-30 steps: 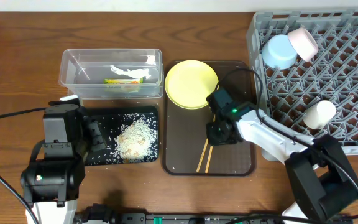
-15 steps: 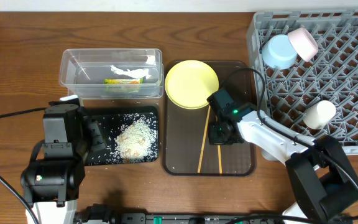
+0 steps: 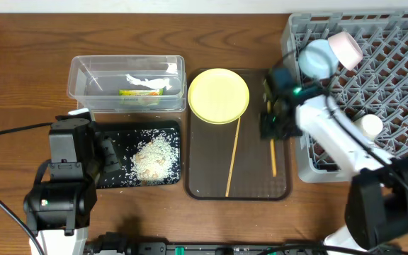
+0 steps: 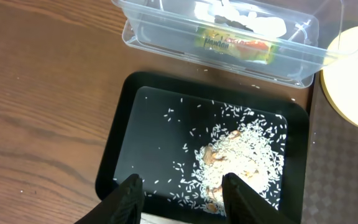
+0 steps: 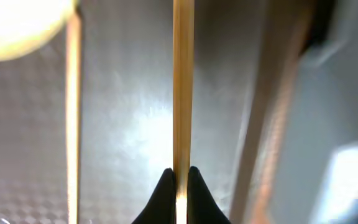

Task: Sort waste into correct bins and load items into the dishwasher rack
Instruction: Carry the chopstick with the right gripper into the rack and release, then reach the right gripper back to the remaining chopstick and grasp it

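Observation:
The chopstick (image 3: 273,159) is parallel to the grey rack's side. My right gripper should keep going over that side and let go in the free strip inside the rack (image 3: 318,150).
My right gripper (image 3: 275,126) is shut on one wooden chopstick (image 3: 273,157) and holds it over the right side of the brown serving tray (image 3: 211,185), beside the grey dishwasher rack (image 3: 388,85). In the right wrist view the jaws (image 5: 182,177) pinch this chopstick (image 5: 183,93). The second chopstick (image 3: 232,159) lies on the tray below the yellow plate (image 3: 218,95). The blue bowl (image 3: 316,58), pink bowl (image 3: 346,48) and white cup (image 3: 365,129) are in the rack. My left gripper (image 4: 182,193) is open over the black tray (image 4: 123,149) holding the rice (image 4: 241,155). The wrapper (image 3: 144,86) lies in the clear tub (image 3: 80,83).
The rack's left wall (image 3: 295,64) stands right next to my right gripper. The second chopstick (image 5: 73,112) and the plate's edge (image 5: 17,18) show to the left in the right wrist view. Cables run near the table's front edge.
My right gripper has lifted one chopstick off the brown tray and carried it right and back, towards the rack. The other chopstick stays on the tray. The left arm has not moved.

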`<state>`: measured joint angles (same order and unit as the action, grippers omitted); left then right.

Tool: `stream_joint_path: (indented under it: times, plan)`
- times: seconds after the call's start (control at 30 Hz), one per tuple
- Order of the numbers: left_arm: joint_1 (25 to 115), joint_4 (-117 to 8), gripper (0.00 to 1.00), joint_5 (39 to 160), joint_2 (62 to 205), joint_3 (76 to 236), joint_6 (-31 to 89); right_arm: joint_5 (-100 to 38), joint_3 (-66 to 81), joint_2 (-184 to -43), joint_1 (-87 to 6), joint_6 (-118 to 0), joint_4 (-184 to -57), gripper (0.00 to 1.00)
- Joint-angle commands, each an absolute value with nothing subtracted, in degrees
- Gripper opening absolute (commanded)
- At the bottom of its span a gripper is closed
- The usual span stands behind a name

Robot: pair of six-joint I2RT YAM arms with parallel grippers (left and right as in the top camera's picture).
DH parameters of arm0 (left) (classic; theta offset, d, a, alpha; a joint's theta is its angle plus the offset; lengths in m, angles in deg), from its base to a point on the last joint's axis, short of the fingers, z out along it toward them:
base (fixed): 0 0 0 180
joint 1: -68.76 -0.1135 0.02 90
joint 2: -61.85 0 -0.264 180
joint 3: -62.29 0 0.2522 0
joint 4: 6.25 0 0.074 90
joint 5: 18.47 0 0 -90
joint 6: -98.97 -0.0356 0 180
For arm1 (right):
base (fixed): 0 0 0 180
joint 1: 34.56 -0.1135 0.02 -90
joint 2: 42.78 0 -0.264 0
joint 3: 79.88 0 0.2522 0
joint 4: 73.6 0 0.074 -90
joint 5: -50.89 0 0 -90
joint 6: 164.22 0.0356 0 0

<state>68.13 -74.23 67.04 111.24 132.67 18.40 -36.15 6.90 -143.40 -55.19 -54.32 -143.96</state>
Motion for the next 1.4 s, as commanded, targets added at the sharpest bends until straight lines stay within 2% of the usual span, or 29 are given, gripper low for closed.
stream_joint_path:
  times: [0.0,0.17,0.33,0.63,0.67,0.73,0.8,0.9,1.1,1.37]
  plan:
    - [68.31,-74.42,0.45,66.56,111.19,132.48,19.16,-37.42,15.09,-141.33,-50.12,-64.40,-148.14,0.01]
    - [68.31,-74.42,0.45,66.56,111.22,132.48,19.18,-38.73,17.08,-141.37,-43.65,-70.14,-148.70,0.01]
    - [68.31,-74.40,0.45,66.56,111.22,132.48,19.36,-40.37,16.25,-141.85,-38.51,-70.54,-147.79,0.01]
    - [68.31,-74.42,0.45,66.56,111.22,132.48,19.84,-40.15,15.55,-144.23,-37.13,-72.99,-146.63,0.02]
    - [68.31,-74.42,0.45,66.56,111.22,132.48,19.84,-40.15,15.49,-144.41,-37.20,-73.01,-146.50,0.06]
    - [68.31,-74.42,0.45,66.56,111.22,132.48,19.84,-40.15,15.51,-144.41,-37.26,-73.01,-146.04,0.28]
    - [68.31,-74.42,0.45,66.56,111.22,132.48,19.84,-40.13,15.86,-144.30,-37.33,-72.96,-145.88,0.34]
    - [68.31,-74.44,0.45,66.56,111.22,132.48,19.84,-39.56,17.54,-143.90,-37.92,-70.12,-146.91,0.35]
    - [68.31,-74.44,0.45,66.56,111.22,132.48,19.84,-23.03,18.61,-142.40,-42.12,-68.16,-146.54,0.37]
    - [68.31,-74.44,0.45,66.56,111.22,132.48,19.84,-28.28,12.53,-143.25,-55.40,-60.26,-143.68,0.41]
